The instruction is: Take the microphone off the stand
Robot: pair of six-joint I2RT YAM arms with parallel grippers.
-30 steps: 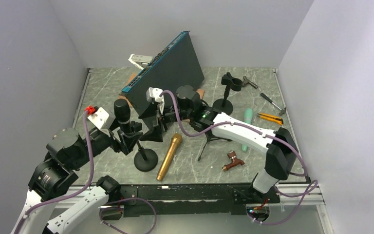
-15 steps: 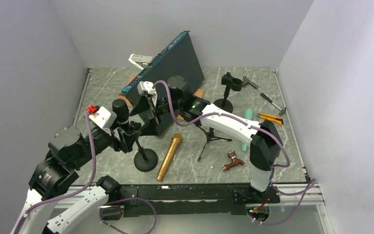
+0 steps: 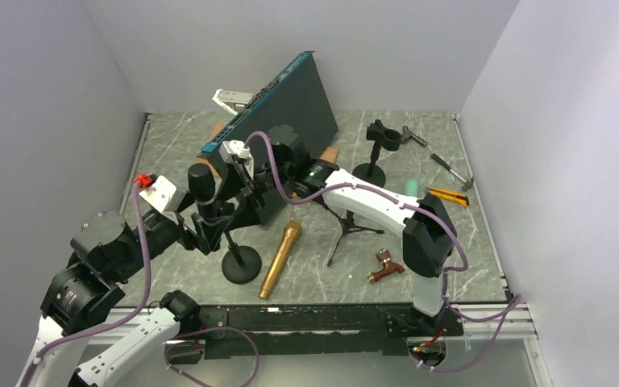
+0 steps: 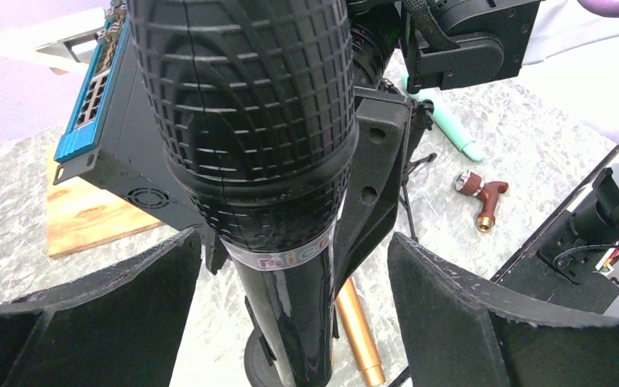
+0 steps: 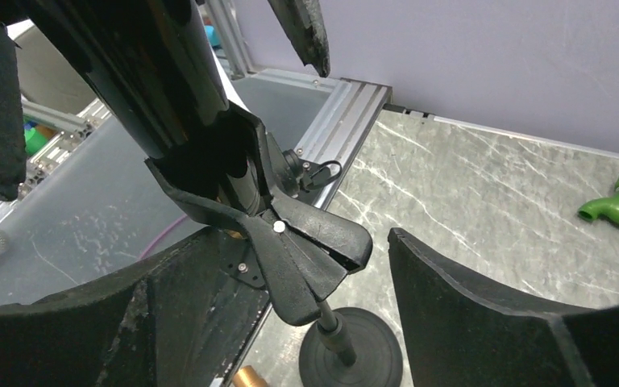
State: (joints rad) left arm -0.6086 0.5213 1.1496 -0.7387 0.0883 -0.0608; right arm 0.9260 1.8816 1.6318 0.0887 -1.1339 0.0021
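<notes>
The clip's handles (image 5: 294, 286) sit slanted between my right gripper's fingers. I should back that gripper off and square it up with both handles (image 5: 332, 232) before squeezing the clip open.
A black microphone (image 3: 202, 192) stands tilted in the clip of a black stand (image 3: 241, 264) with a round base, left of centre. My left gripper (image 3: 206, 223) is open and straddles the microphone's body (image 4: 250, 121) just below its head. A gap shows beside the right finger (image 4: 467, 314). My right gripper (image 3: 242, 193) reaches in from the right. It is open, with the stand's clip (image 5: 290, 250) between its fingers (image 5: 492, 322). The clip lies close to the right pad.
A gold microphone (image 3: 280, 258) lies beside the stand's base. A small tripod (image 3: 346, 230), a second black stand (image 3: 375, 153) and a leaning network switch (image 3: 278, 105) stand behind. A brown tap (image 3: 387, 266), a knife (image 3: 448, 195) and hammers (image 3: 449, 168) lie right.
My right gripper has moved left, up to the stand's clip, and its jaws have narrowed a little. The left gripper has stayed round the microphone and shifted slightly.
</notes>
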